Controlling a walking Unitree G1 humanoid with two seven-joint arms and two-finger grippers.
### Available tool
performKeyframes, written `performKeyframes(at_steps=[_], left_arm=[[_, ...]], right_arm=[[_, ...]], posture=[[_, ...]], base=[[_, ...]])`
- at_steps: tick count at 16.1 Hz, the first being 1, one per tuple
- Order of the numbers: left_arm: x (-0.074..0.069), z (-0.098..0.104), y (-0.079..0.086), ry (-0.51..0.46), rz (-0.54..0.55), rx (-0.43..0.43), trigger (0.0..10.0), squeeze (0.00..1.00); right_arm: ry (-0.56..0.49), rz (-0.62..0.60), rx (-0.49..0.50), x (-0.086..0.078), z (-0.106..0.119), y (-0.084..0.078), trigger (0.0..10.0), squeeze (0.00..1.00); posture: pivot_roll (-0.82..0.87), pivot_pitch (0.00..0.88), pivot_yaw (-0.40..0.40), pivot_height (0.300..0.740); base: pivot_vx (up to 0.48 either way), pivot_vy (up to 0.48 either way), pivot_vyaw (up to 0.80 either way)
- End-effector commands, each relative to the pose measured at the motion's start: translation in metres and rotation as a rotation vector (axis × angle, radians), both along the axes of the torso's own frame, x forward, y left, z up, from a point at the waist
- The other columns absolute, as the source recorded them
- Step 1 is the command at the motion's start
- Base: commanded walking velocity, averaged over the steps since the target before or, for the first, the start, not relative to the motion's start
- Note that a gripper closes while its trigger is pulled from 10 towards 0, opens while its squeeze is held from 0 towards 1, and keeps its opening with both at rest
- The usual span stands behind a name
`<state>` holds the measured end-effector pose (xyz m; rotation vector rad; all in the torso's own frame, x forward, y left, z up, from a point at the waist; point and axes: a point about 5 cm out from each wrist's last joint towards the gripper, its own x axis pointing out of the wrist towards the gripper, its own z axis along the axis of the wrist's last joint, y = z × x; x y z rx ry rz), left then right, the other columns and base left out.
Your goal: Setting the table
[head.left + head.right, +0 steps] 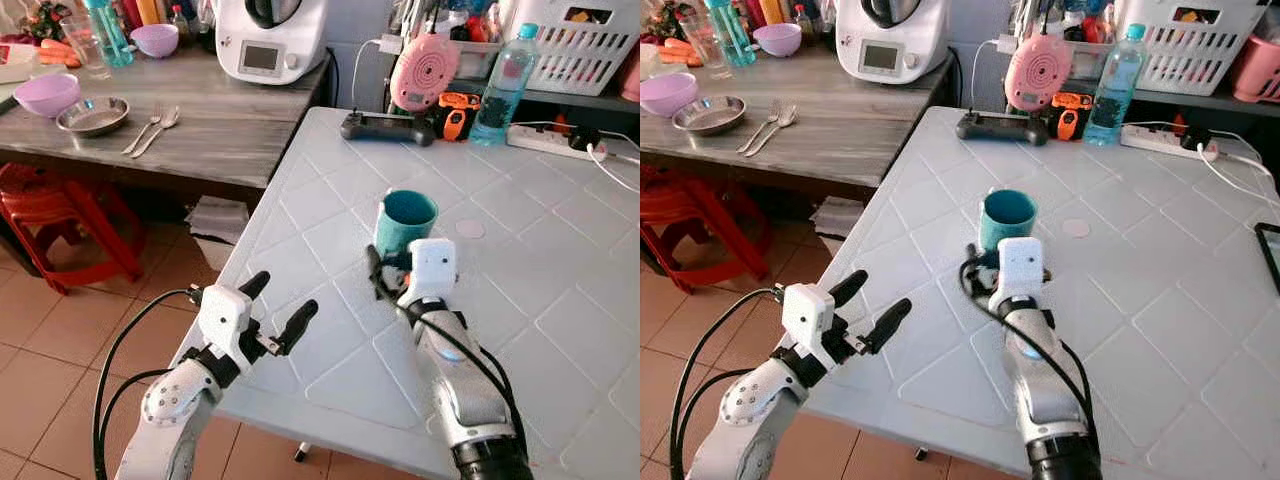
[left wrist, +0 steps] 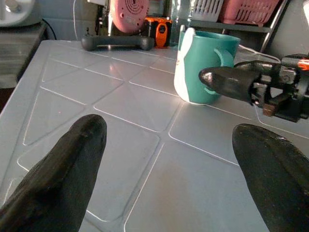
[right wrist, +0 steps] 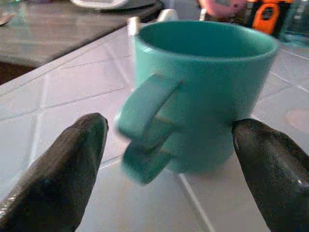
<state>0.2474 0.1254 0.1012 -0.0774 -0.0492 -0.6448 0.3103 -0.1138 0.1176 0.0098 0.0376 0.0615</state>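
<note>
White tips (image 3: 133, 25) are tight against the teal mug's rim (image 1: 406, 222), so the white piece they belong to will come along with the mug when I lift the mug.
A teal mug (image 1: 405, 220) stands upright on the white plastic table (image 1: 540, 300), its handle turned toward me. My right gripper (image 1: 398, 260) sits low on the table just on the near side of the mug. In the right wrist view its fingers (image 3: 72, 164) are spread wide with the mug (image 3: 207, 87) just ahead of them, untouched. My left gripper (image 1: 282, 300) hovers open and holding nothing over the table's near left edge. In the left wrist view the mug (image 2: 207, 67) and one right finger (image 2: 231, 82) lie ahead.
A grey wooden table (image 1: 230, 120) at the left carries a metal plate (image 1: 92, 115), a fork and spoon (image 1: 152, 128), purple bowls (image 1: 47, 94) and a kitchen machine (image 1: 268, 40). A water bottle (image 1: 503, 85), controller (image 1: 385, 127) and power strip (image 1: 545, 140) line the white table's far edge. A red stool (image 1: 60, 215) stands below.
</note>
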Motion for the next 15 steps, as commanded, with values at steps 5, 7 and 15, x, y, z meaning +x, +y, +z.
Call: performKeyframes(at_steps=[5,7,15], left_arm=[[-0.002,-0.001,0.0,0.006,-0.015,0.005,10.0,0.0],[-0.002,-0.001,0.001,0.007,-0.018,0.007,10.0,0.0],[-0.001,-0.003,0.002,0.013,-0.001,0.013,10.0,0.0]], right_arm=[[-0.036,-0.102,-0.037,-0.002,0.005,-0.022,10.0,0.0],[-0.036,-0.133,-0.048,-0.006,0.004,-0.032,10.0,0.0],[-0.073,-0.053,-0.048,0.0,0.01,-0.02,1.1,0.0]], posture=[[0.1,0.077,-0.004,0.74],[0.1,0.078,-0.001,0.74],[0.11,0.077,-0.005,0.74]], base=[[0.0,0.0,0.0],[0.0,0.0,0.0],[0.0,0.0,0.0]])
